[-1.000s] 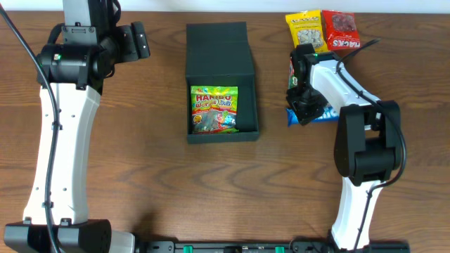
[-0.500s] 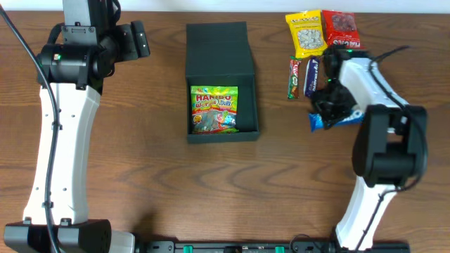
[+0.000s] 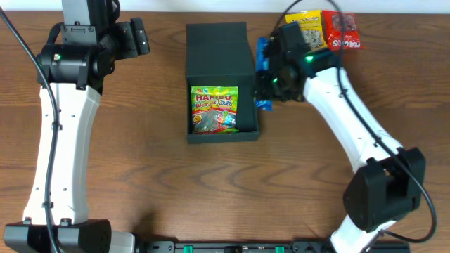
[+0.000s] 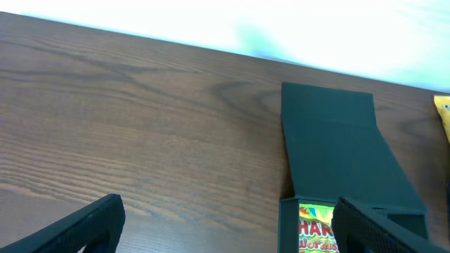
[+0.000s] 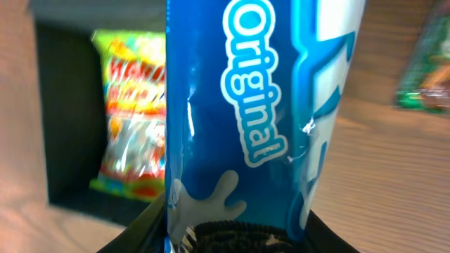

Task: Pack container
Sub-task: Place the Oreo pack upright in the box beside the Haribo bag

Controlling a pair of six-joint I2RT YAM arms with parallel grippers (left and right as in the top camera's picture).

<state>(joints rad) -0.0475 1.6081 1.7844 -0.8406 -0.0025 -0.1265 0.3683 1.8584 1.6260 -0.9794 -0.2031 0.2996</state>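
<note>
The blue Oreo packet [image 3: 263, 56] is parallel to the free strip [image 3: 247, 109] beside the Haribo packet, so my right gripper should keep going over that strip and let go there.
The container [image 3: 219, 54] is a dark teal-black box with its flap lid open toward the back, at table centre. A green Haribo worms packet [image 3: 214, 109] lies inside it. My right gripper [image 3: 271, 79] is shut on a blue Oreo packet [image 3: 262, 63] and holds it just right of the box. In the right wrist view the blue packet [image 5: 253, 105] fills the frame, with the box and Haribo packet [image 5: 133, 133] to its left. My left gripper [image 3: 137, 39] is open and empty, up at the far left; its view shows the box [image 4: 337, 147].
A yellow snack packet [image 3: 308, 27] and a red snack packet [image 3: 341, 29] lie at the back right, partly behind my right arm. The far table edge runs close behind the box lid.
My right gripper lifted the blue Oreo packet from the right side of the table and carried it left and back to beside the box. The left arm has not moved.
</note>
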